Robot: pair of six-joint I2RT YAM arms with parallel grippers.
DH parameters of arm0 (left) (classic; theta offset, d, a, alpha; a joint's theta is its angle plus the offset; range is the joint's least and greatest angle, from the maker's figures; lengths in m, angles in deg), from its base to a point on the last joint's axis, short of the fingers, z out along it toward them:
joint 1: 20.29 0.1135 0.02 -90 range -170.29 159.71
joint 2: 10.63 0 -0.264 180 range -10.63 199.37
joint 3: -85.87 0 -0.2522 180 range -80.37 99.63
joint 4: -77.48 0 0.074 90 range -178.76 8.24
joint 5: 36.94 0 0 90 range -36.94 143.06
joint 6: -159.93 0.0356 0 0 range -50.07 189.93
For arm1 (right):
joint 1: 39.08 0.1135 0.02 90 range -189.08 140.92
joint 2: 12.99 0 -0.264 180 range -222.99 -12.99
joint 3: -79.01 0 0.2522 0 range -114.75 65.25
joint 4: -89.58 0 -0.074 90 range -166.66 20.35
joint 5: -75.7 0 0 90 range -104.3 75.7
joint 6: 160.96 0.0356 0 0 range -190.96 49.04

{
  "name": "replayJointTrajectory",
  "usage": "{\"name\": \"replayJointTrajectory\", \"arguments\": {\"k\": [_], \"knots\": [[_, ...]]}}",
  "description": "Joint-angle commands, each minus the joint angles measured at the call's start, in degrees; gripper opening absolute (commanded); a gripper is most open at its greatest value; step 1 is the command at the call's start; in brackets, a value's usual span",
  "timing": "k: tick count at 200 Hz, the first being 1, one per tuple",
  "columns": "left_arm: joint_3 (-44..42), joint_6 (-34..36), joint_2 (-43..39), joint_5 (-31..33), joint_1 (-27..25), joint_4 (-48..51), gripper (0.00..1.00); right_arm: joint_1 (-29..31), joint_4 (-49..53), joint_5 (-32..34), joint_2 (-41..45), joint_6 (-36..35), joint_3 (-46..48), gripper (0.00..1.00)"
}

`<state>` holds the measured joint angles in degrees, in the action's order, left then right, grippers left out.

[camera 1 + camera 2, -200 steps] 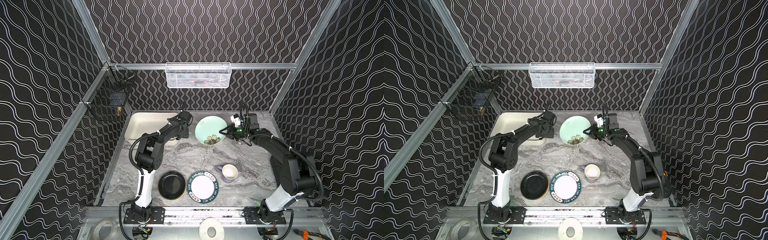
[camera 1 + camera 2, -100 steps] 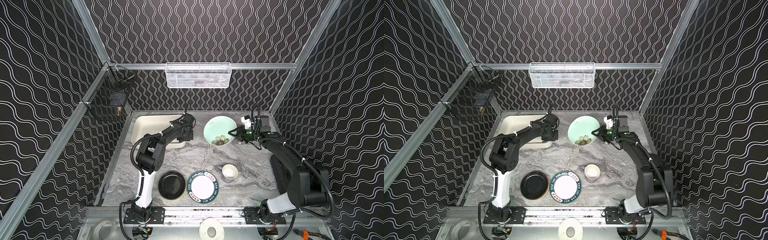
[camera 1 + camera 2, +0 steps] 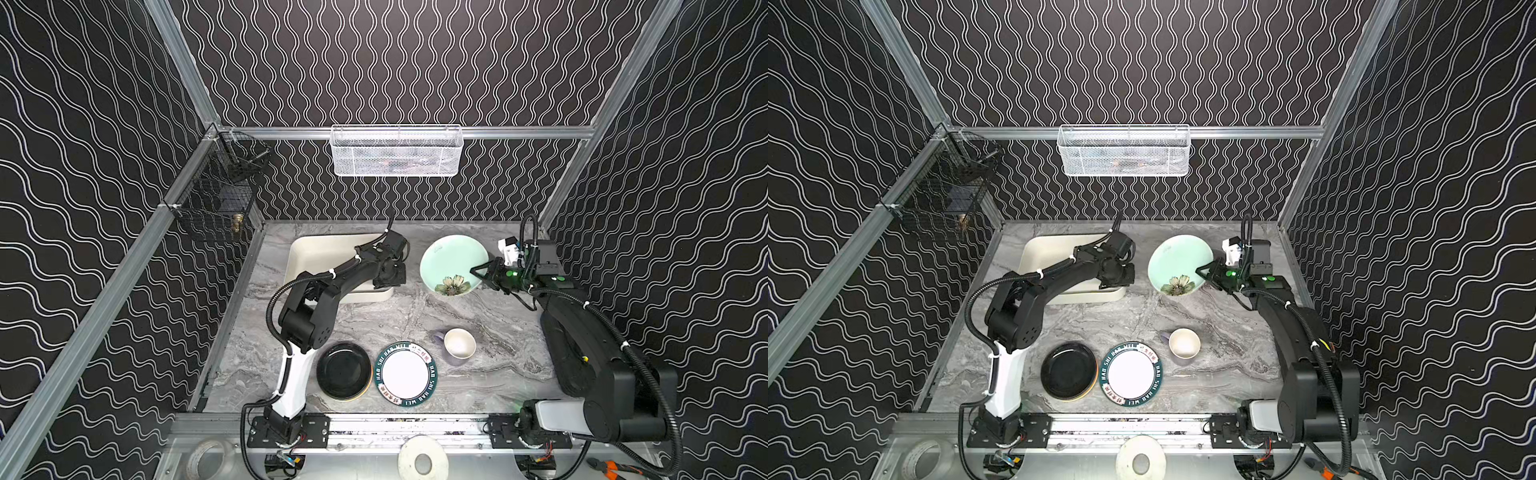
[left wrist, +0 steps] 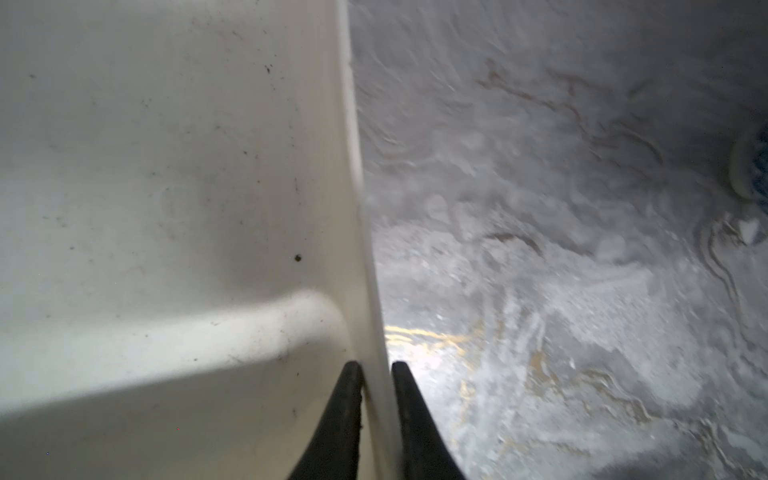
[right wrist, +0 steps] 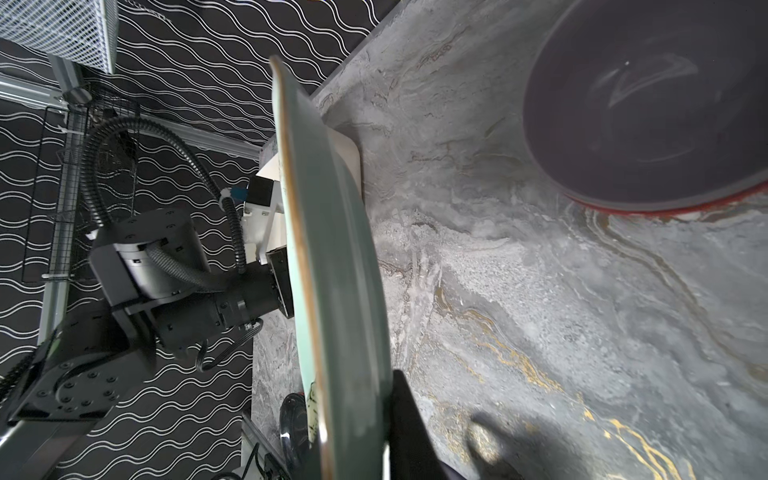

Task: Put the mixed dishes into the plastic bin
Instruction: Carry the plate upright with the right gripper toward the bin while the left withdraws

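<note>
My left gripper's arm is across the plastic bin [image 3: 329,254], so I should move my left gripper away before my right gripper brings the mint-green floral plate [image 3: 453,262] inside.
The cream plastic bin [image 3: 324,253] [image 3: 1054,249] lies at the back left of the table. My left gripper [image 3: 390,276] [image 4: 376,365] is shut on the right wall of the plastic bin [image 4: 166,166], one finger inside and one outside. My right gripper [image 3: 478,272] [image 5: 357,415] is shut on the rim of a mint-green floral plate [image 3: 451,259] [image 3: 1177,259] [image 5: 332,249], held tilted on edge above the table. Near the front lie a black plate [image 3: 344,370] on an orange one, a white plate with lettered dark-green rim [image 3: 406,374] and a lavender mug [image 3: 459,344].
A dark bowl with a red-orange rim [image 5: 648,104] sits on the table, seen only in the right wrist view. A white mesh basket [image 3: 397,151] hangs on the back wall, a black wire basket [image 3: 216,203] on the left rail. Tape rolls [image 3: 422,461] lie past the front edge.
My left gripper has closed on the bin's wall and the bin has slid to the right. The right gripper has carried the mint-green plate to the right.
</note>
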<state>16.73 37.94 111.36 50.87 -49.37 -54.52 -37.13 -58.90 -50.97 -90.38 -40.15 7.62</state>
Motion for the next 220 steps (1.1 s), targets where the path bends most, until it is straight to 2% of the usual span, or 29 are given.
{"name": "replayJointTrajectory", "arguments": {"k": [1, 25, 51, 70, 95, 118, 135, 151, 179, 189, 220], "knots": [[1.30, -1.67, -0.02, -1.91, -1.49, -1.26, 0.21, -0.69, -3.87, -2.00, 0.91, -0.26, 0.13, 0.05], [1.45, -1.47, -2.04, -2.07, -1.88, -1.17, 0.29, -0.99, -3.44, -1.88, 0.92, -0.56, 0.15, 0.05], [0.69, 0.00, -7.07, 0.51, -1.90, 0.08, 0.50, -0.92, -3.38, -2.13, 0.20, -0.58, -0.53, 0.05], [-0.23, 1.34, -11.04, 3.89, -1.50, 1.58, 0.61, -0.76, -4.08, -1.91, -0.65, 0.24, -1.30, 0.05], [-5.69, 1.49, -17.63, 5.55, -0.21, 0.62, 0.64, 1.74, -3.93, -0.61, -3.39, 0.22, -3.88, 0.05], [-12.45, 1.51, -23.98, 8.35, 0.36, -0.14, 0.67, 6.73, -3.43, 1.80, -7.32, -0.17, -8.11, 0.05], [-16.84, 1.49, -28.40, 10.55, 0.77, -0.14, 0.68, 10.40, -3.99, 3.16, -11.66, 0.46, -12.12, 0.05], [-20.58, 1.23, -32.36, 11.60, 2.17, -0.18, 0.73, 13.54, -4.66, 3.53, -16.90, 1.49, -16.81, 0.06], [-27.36, 0.67, -39.10, 9.87, 6.00, -1.77, 0.87, 19.24, -2.89, 4.32, -29.14, 1.69, -29.32, 0.06], [-29.57, 0.78, -41.34, 9.00, 6.94, -2.74, 0.98, 20.87, -1.69, 4.26, -34.49, 1.63, -34.59, 0.06], [-32.73, 1.03, -44.14, 8.02, 8.56, -2.63, 0.99, 24.77, 1.28, 3.36, -48.28, 2.91, -49.58, 0.06]]}}
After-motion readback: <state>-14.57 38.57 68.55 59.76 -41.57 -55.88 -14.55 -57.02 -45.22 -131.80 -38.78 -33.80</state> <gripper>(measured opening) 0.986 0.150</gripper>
